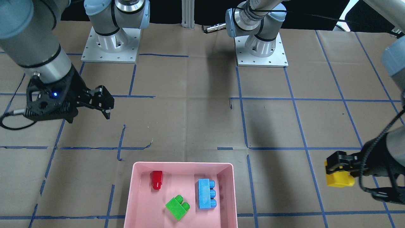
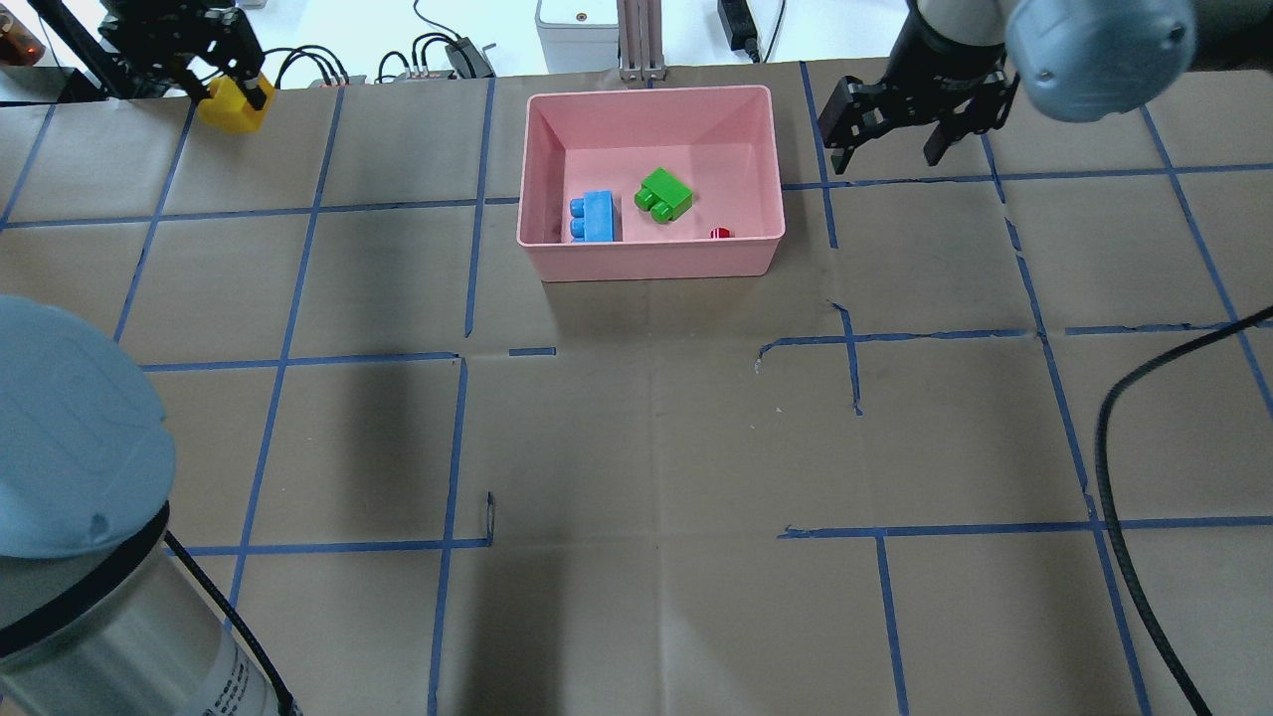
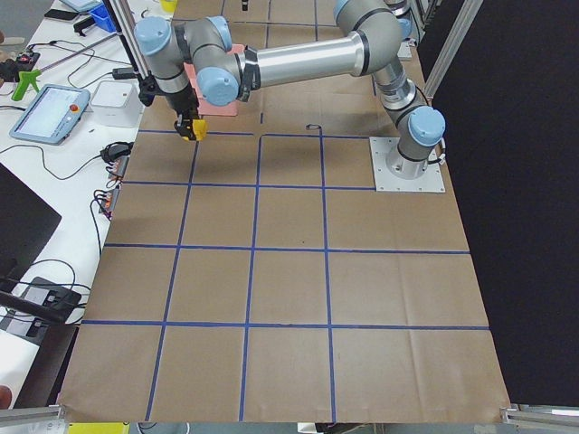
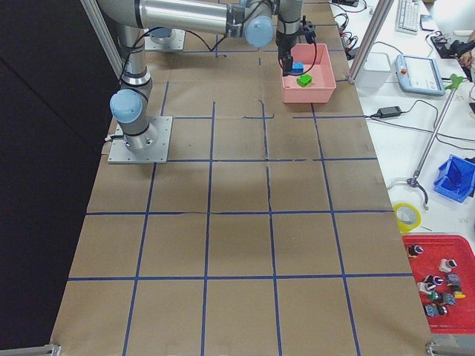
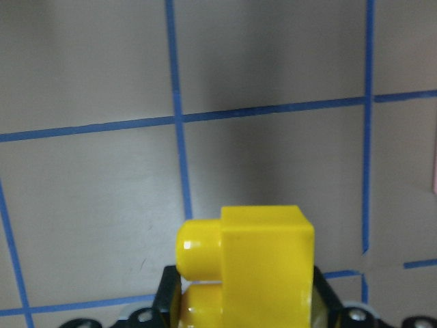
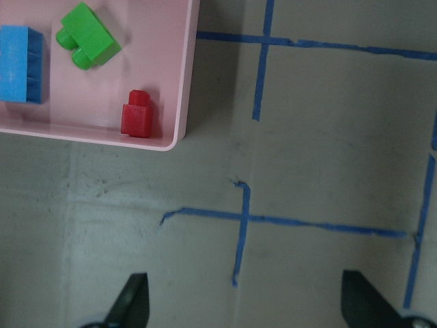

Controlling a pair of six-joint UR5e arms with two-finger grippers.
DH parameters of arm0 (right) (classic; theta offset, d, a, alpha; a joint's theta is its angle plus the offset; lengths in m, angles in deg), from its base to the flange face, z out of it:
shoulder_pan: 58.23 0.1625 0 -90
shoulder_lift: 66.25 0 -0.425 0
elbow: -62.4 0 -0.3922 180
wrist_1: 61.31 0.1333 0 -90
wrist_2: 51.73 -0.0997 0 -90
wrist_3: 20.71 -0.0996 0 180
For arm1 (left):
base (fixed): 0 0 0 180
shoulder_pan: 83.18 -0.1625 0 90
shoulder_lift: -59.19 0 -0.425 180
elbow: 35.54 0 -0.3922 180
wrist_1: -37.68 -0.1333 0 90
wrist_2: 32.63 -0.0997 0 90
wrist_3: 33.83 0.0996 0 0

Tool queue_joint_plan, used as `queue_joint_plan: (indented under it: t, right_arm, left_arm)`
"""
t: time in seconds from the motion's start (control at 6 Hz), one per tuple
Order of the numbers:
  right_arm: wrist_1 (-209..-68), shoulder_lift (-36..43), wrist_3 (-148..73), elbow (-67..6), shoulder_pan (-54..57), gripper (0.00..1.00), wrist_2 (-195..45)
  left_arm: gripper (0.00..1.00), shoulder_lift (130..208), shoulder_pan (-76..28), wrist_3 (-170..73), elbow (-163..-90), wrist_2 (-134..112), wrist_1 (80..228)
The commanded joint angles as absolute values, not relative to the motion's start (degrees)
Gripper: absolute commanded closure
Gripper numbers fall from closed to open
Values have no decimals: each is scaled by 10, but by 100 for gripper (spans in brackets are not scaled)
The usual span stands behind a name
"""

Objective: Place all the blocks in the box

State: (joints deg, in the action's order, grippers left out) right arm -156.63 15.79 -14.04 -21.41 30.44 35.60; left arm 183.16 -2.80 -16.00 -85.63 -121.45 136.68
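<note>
My right gripper is out of the way of the pink box, so my left gripper should keep bringing the yellow block there until the block hangs inside, and then let go.
The pink box (image 2: 656, 261) sits at the table's far middle; it also shows in the front view (image 1: 182, 164) and the right wrist view (image 6: 184, 82). In it lie the blue block (image 2: 595, 216), the green block (image 2: 664, 195) and the red block (image 2: 720, 234), well apart. My left gripper (image 2: 231, 89) is shut on the yellow block (image 2: 234, 107), far to the left of the box. The left wrist view shows that block (image 5: 263, 266) between the jaws. My right gripper (image 2: 890, 149) is open and empty, just right of the box.
The table is covered in brown paper with a blue tape grid. Both arm bases (image 1: 110, 41) (image 1: 261, 44) stand at the robot's side. A black cable (image 2: 1124, 517) hangs at the near right. An aluminium post (image 2: 641, 40) stands behind the box.
</note>
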Motion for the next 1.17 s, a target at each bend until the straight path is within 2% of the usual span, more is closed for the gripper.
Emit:
queue_joint_plan:
  t: [0.0,0.33,0.67,0.83,1.0]
  right_arm:
    - [-1447,239,-192,-215,308,0,373]
    - [-1440,290,-285,-262,350,0,370]
    - [-1479,315,-306,-311,389,0,374]
    - [-1480,319,-300,-323,389,0,383]
    - [-1482,317,-282,-330,382,0,415]
  left_arm:
    - [100,1840,75,-291,-850,-1210,1353]
    - [100,1876,149,-384,-851,-1211,1289]
    - [100,1955,169,-383,-855,-1211,1198]
    - [100,1970,179,-386,-860,-1214,1190]
    - [66,1974,182,-386,-873,-1217,1188]
